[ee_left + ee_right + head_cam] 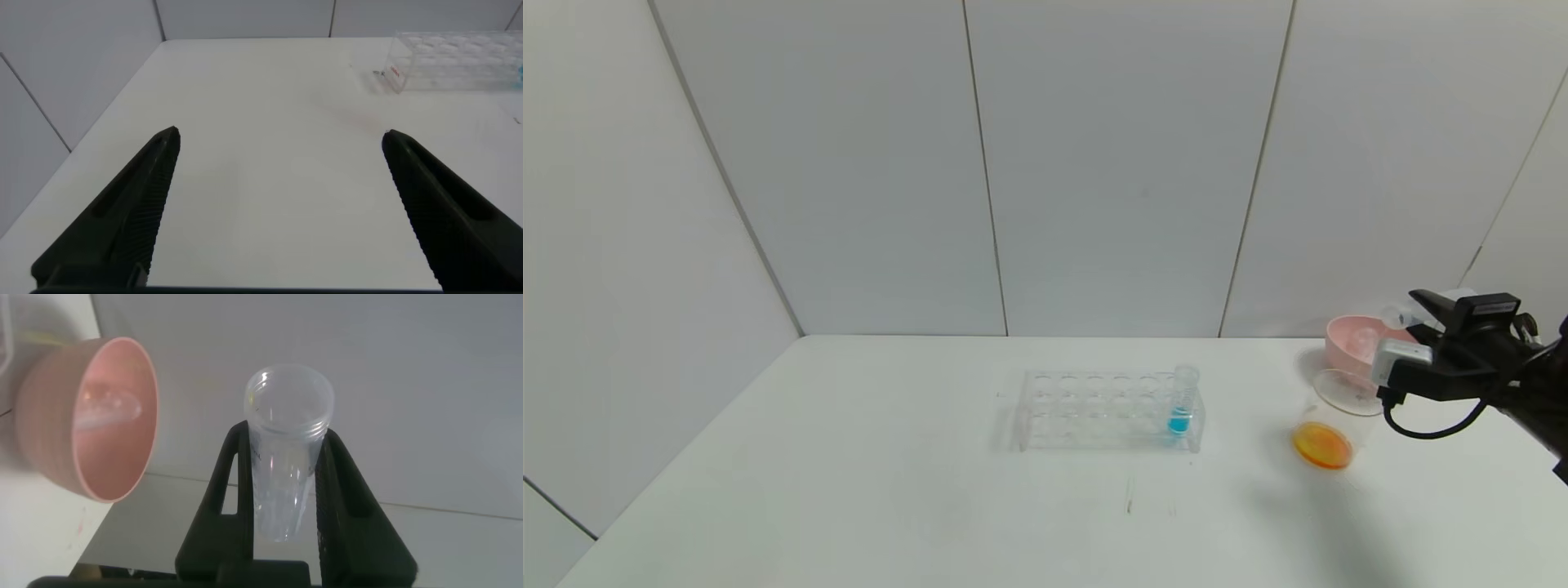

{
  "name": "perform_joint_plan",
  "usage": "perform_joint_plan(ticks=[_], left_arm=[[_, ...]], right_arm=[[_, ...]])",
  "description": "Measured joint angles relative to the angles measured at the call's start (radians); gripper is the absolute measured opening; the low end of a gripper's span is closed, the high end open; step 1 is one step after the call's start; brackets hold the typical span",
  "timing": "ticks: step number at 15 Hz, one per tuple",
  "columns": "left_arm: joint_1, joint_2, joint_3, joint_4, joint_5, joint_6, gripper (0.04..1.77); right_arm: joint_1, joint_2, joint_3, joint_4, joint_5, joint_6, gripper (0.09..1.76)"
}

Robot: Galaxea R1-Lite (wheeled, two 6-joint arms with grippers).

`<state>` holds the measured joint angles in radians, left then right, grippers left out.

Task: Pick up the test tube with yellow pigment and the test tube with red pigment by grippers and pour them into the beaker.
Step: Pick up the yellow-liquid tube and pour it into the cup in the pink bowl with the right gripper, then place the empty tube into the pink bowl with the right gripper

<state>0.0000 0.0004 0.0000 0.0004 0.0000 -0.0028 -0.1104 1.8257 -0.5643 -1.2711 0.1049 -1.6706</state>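
My right gripper is holding the empty test tube (1396, 317) rolled over next to the pink bowl (1361, 340). Next, I lift clear and turn level first, then lay the tube inside the bowl.
My right gripper (1414, 314) is shut on an empty clear test tube (288, 457), held tilted beside the pink bowl (1342, 330), its mouth (1395, 315) toward the bowl. In the right wrist view the right gripper (286, 433) clamps the tube between both black fingers. The clear beaker (1333, 408) stands on the table just below the gripper, with orange liquid (1323, 446) at its bottom. I cannot see any tube holding yellow or red liquid. My left gripper (279, 135) is open and empty above bare table, out of the head view.
Another empty clear tube (106, 408) lies inside the pink bowl (49, 433). A clear many-holed rack (1094, 400) stands mid-table with a blue-liquid tube (1181, 406) at its right end; the rack also shows in the left wrist view (458, 57). Grey wall panels stand behind.
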Motion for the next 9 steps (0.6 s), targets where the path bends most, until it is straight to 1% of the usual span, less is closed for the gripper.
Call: perform_joint_plan(ticks=[1,2,5,7,9], left_arm=[[0.000,0.000,0.000,0.000,0.000,0.000,1.76],[0.000,0.000,0.000,0.000,0.000,0.000,1.76],[0.000,0.000,0.000,0.000,0.000,0.000,1.76],[0.000,0.000,0.000,0.000,0.000,0.000,1.76],[0.000,0.000,0.000,0.000,0.000,0.000,1.76]], right_arm=[[0.001,0.001,-0.040,0.007,-0.003,0.048,0.50],[0.001,0.005,-0.090,0.017,-0.012,0.144,0.50],[0.001,0.034,-0.235,0.068,-0.053,0.535,0.50],[-0.004,0.053,-0.276,0.083,-0.084,0.803,0.50],[-0.008,0.076,-0.291,0.086,-0.098,1.063,0.50]])
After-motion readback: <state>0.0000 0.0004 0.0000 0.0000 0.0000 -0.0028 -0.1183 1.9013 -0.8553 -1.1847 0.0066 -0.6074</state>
